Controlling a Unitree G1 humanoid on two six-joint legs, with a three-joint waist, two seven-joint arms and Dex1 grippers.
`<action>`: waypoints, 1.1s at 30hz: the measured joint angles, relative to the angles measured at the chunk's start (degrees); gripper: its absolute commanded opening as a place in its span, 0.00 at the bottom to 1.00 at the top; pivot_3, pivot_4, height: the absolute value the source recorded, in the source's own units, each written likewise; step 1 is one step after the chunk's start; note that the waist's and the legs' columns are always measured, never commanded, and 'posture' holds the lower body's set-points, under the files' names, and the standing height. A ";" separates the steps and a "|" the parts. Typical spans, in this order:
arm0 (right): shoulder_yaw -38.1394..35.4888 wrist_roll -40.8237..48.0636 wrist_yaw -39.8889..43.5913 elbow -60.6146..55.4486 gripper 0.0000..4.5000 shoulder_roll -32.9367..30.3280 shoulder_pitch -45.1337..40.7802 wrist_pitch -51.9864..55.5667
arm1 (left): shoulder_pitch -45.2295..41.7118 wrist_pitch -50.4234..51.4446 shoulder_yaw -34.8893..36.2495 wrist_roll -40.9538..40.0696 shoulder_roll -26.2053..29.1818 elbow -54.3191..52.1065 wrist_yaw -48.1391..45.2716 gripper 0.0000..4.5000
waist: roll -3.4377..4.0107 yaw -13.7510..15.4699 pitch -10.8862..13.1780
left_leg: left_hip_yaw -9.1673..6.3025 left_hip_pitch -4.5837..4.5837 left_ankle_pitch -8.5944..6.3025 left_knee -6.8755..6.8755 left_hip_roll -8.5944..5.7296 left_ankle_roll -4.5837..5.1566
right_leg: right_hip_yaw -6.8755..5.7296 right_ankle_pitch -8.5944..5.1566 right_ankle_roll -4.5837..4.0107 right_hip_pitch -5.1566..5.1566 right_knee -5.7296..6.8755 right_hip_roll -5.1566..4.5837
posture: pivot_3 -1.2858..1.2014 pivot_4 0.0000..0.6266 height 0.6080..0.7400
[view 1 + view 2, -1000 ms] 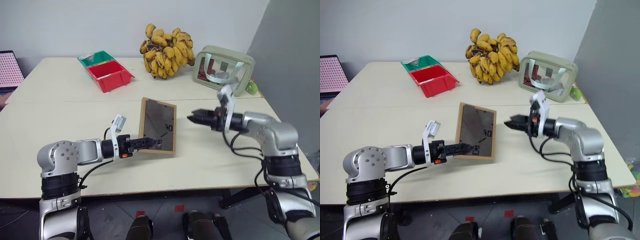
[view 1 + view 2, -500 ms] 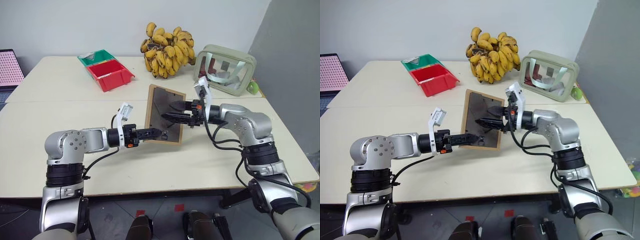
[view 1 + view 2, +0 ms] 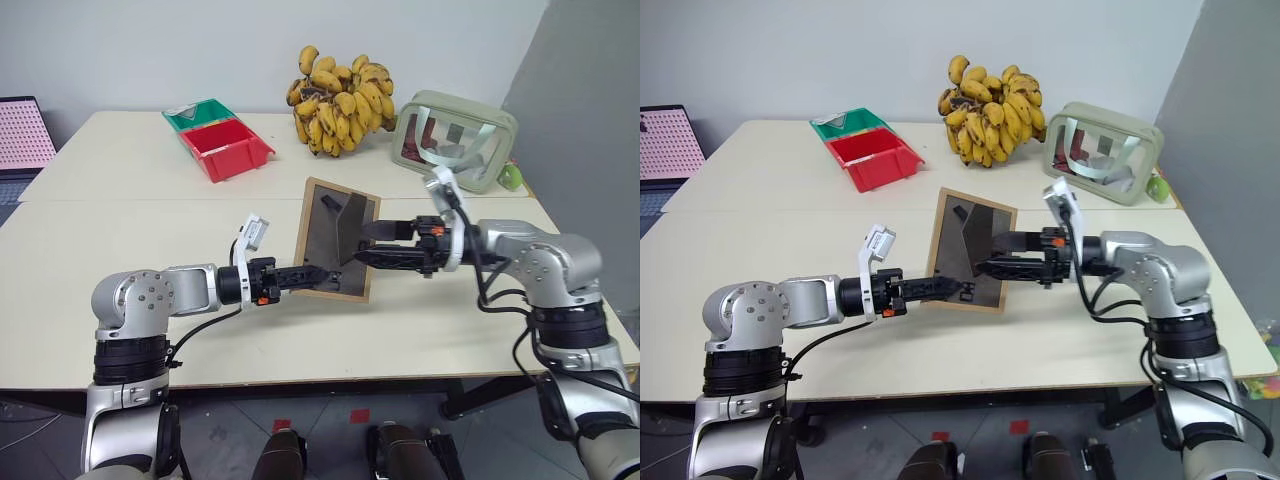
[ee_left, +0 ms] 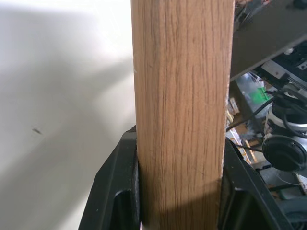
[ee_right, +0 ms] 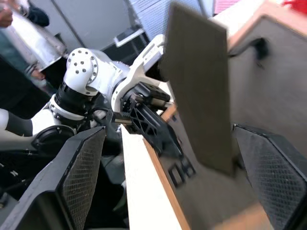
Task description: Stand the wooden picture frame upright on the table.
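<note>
The robot's right hand should move back and grip the frame's free side edge [image 3: 376, 207] before it turns the frame upright, because the stand [image 3: 349, 226] already sticks out at an angle from the frame's back.
The wooden picture frame [image 3: 322, 240] is held tilted near the middle of the table [image 3: 120, 230], dark back toward me. Its fold-out stand [image 3: 351, 213] angles out from the back. Whether its lower edge touches the tabletop I cannot tell. My left gripper [image 3: 318, 272] is shut on the frame's lower left edge; in the left wrist view the light wood edge [image 4: 180, 110] fills the gap between the black fingers [image 4: 115, 196]. From the right, my right gripper [image 3: 355, 247] stands wide open at the back. In the right wrist view the stand flap [image 5: 196, 96] hangs between its pads [image 5: 81, 172].
A bunch of bananas [image 3: 340, 100], a red bin [image 3: 235, 150] with a green bin [image 3: 200, 112] behind it, and a pale green pouch [image 3: 455, 135] sit along the table's far side. An open laptop with a pink patterned screen [image 3: 20, 130] is at far left. A person [image 5: 19, 33] stands beyond.
My right gripper opened wide and moved in to the frame's back. The stand now angles out from the back. The left grip on the frame is unchanged.
</note>
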 measured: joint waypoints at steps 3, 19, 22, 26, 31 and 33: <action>1.29 -6.76 0.64 -0.81 0.99 -6.80 5.34 -9.56 | 0.23 3.38 3.35 -2.25 -3.19 0.30 2.70 0.29 | -0.01 0.15 0.00 | 0.02 -0.02 0.00 0.03 -0.07 0.00 | 0.01 0.00 0.03 0.06 -0.07 -0.04 | 0.52 0.24 1.00; 11.46 -80.51 -48.35 35.25 0.99 -8.46 -1.59 -120.29 | -2.52 6.46 -7.52 -56.05 5.86 22.70 32.14 0.29 | -0.08 -1.23 0.05 | 0.15 0.43 0.14 0.09 -0.12 -0.15 | 0.29 0.30 0.08 0.27 0.01 -0.04 | 0.52 0.24 1.00; 14.73 -88.12 -57.28 39.06 0.99 -7.70 -4.99 -122.56 | -2.41 5.19 -8.67 -56.40 5.83 22.68 32.48 0.29 | -0.09 -0.17 0.05 | 0.16 0.33 0.14 0.08 -0.17 -0.15 | 0.31 0.29 0.07 0.28 -0.08 -0.06 | 0.52 0.24 1.00; 19.61 -93.40 -63.35 41.31 0.87 -7.03 -7.40 -124.59 | -2.28 3.40 -9.24 -56.41 4.84 21.82 32.86 0.29 | -0.09 0.30 0.05 | 0.13 0.28 0.14 0.07 -0.19 -0.15 | 0.29 0.28 0.06 0.29 -0.12 -0.10 | 0.52 0.24 1.00; 21.98 -95.54 -68.14 41.65 0.61 -7.20 -7.55 -125.75 | -0.42 3.11 -9.56 -56.50 4.59 19.80 32.87 0.29 | -0.09 0.11 0.05 | 0.13 0.37 0.14 0.08 -0.18 -0.14 | 0.32 0.29 0.06 0.33 -0.04 -0.09 | 0.52 0.24 1.00; 22.52 -96.05 -69.49 41.81 0.52 -7.49 -8.17 -125.65 | 0.51 2.63 -9.62 -56.50 4.55 18.70 32.88 0.29 | -0.09 0.00 0.05 | 0.13 0.43 0.15 0.09 -0.18 -0.13 | 0.32 0.29 0.06 0.36 0.00 -0.09 | 0.52 0.24 1.00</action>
